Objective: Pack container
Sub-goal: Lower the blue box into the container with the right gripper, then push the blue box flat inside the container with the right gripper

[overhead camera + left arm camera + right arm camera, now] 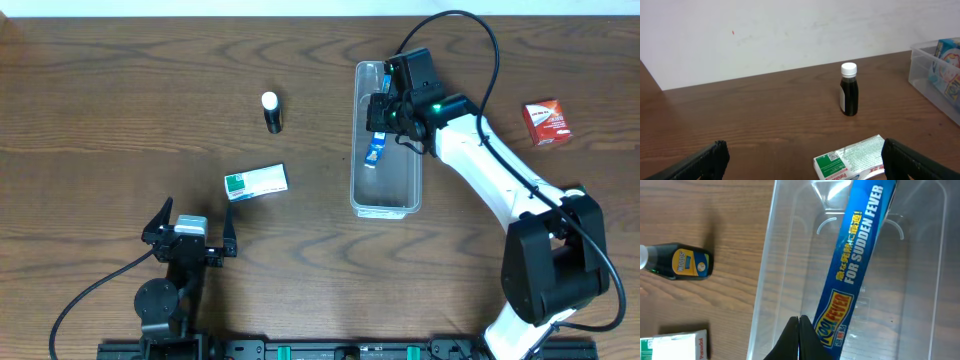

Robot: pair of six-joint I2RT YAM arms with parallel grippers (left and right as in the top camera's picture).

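The blue box (375,150) is standing on its narrow edge at a slant across the container, so the robot's right gripper should push it over flat toward the container's side (420,176) nearest the red box.
The clear container (387,207) lies lengthways right of the table's middle. A blue "Kool Fever" box (375,152) rests tilted inside it, and also shows in the right wrist view (855,265) and the left wrist view (950,65). My right gripper (381,110) hovers over the container's far half. Its fingers (798,330) are pressed together with nothing between them, just left of the blue box and inside the container's wall (765,280). My left gripper (195,238) is open and empty near the front left, its fingers (800,160) spread wide.
A white and green box (256,181) lies flat left of the container, just beyond my left gripper (850,159). A small dark bottle with a white cap (271,112) stands farther back (849,90). A red box (546,122) lies at the far right.
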